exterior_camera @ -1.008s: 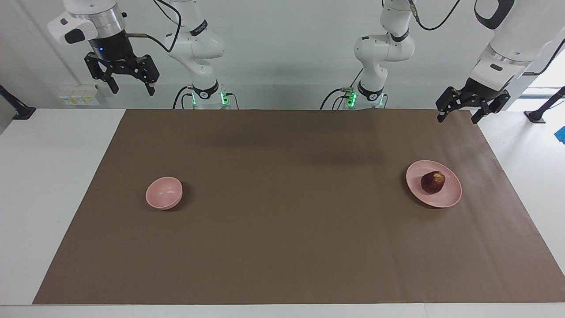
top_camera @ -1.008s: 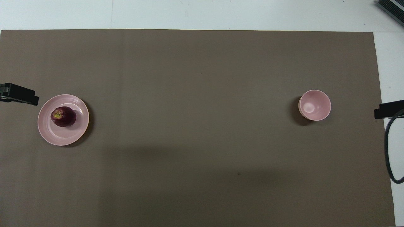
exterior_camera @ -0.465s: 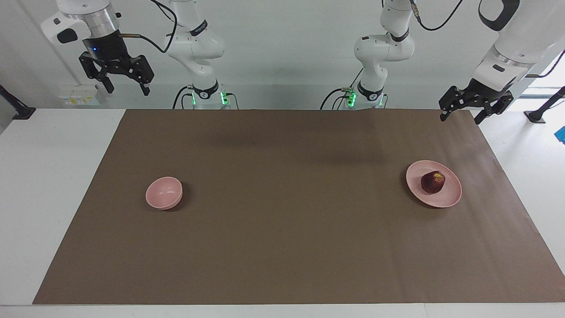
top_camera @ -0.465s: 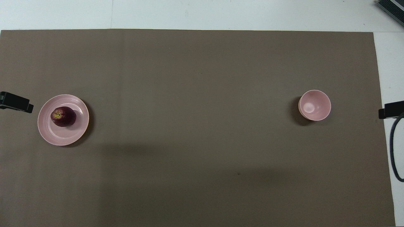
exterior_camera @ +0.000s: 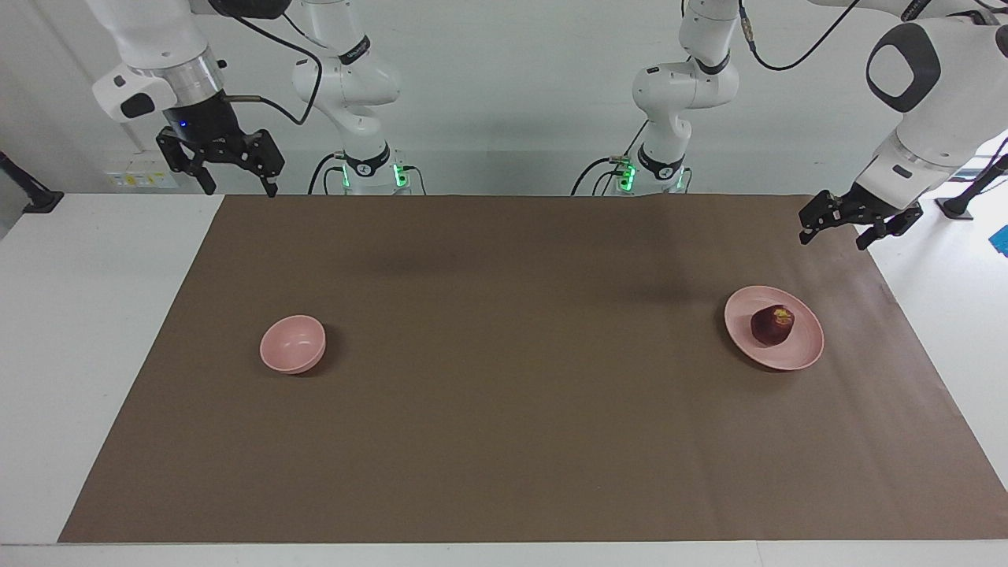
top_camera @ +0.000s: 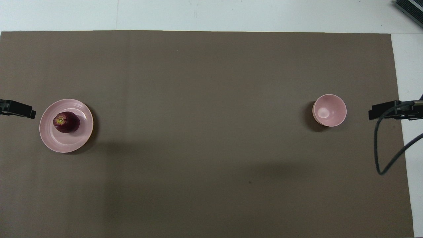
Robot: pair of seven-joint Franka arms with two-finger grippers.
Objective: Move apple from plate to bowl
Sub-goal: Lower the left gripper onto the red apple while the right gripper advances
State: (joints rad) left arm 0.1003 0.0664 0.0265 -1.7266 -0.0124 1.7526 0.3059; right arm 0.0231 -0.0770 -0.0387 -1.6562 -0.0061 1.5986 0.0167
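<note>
My left gripper should stay open and keep moving toward the dark red apple (top_camera: 66, 122), which lies clear of the plate's rim (top_camera: 43, 126), until the gripper's fingers are on both sides of the apple.
The dark red apple (exterior_camera: 772, 324) lies on the wide pink plate (exterior_camera: 790, 356) toward the left arm's end of the table; both also show in the overhead view, apple (top_camera: 66, 122) and plate (top_camera: 67, 142). The small deep pink bowl (exterior_camera: 292, 343) (top_camera: 329, 110) stands empty toward the right arm's end. My left gripper (exterior_camera: 835, 239) (top_camera: 18, 109) hangs open and empty in the air over the mat's edge, beside the plate and apart from it. My right gripper (exterior_camera: 240, 189) (top_camera: 393, 110) hangs open and empty over the mat's edge by the bowl.
A brown mat (exterior_camera: 504, 441) covers most of the white table (exterior_camera: 94, 315). A black cable (top_camera: 385, 145) loops from the right gripper. A dark object (top_camera: 409, 8) sits at the table's corner farthest from the robots, at the right arm's end.
The left gripper has dropped lower and shifted toward the table's end. The right gripper has come down and moved in toward the mat. Apple, plate and bowl have not moved.
</note>
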